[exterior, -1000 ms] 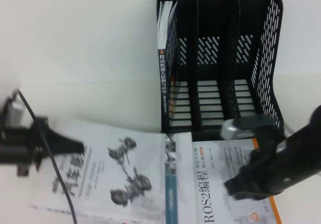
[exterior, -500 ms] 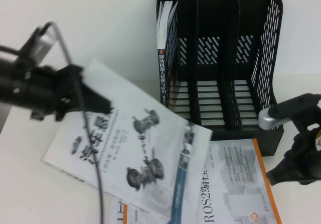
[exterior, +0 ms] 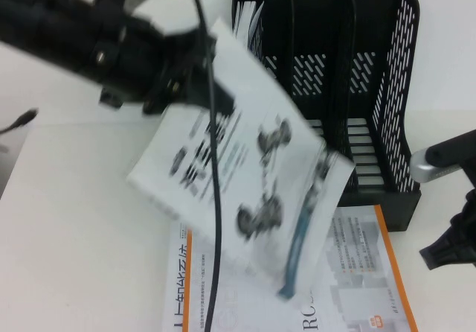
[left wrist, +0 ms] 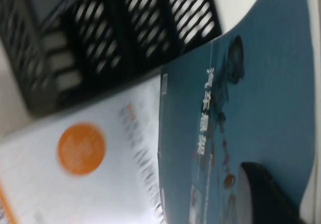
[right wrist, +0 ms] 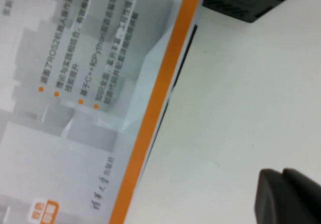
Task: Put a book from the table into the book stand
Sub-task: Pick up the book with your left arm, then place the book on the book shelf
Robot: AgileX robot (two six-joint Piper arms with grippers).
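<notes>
My left gripper holds the book slanted, its lower corner (exterior: 287, 293) below the book stand's rim, so I'll lift it clear and turn it edge-on over the middle slot (exterior: 316, 64).
My left gripper (exterior: 195, 58) is shut on the upper edge of the book (exterior: 249, 172), white front with grey suspension drawings, and holds it tilted in the air in front of the black book stand (exterior: 372, 64). The left wrist view shows the book's teal back (left wrist: 251, 73) against one of my fingers (left wrist: 268, 196), with the stand (left wrist: 95, 48) behind. My right gripper (exterior: 448, 251) hovers low over the white table (exterior: 67, 235), to the right of the ROS2 book. Its fingertips (right wrist: 288, 196) are together and hold nothing.
The orange-bordered ROS2 book (exterior: 361, 269) lies flat in front of the stand, also in the right wrist view (right wrist: 85, 78). Another book (exterior: 186, 295) lies under it, its white edge sticking out at the left. A book (exterior: 249, 16) stands in the stand's left slot. A black cable (exterior: 214, 220) hangs across the held book.
My left gripper has lifted the book off the table and carried it up and to the right, toward the stand. My right gripper has drawn back to the right, off the ROS2 book.
</notes>
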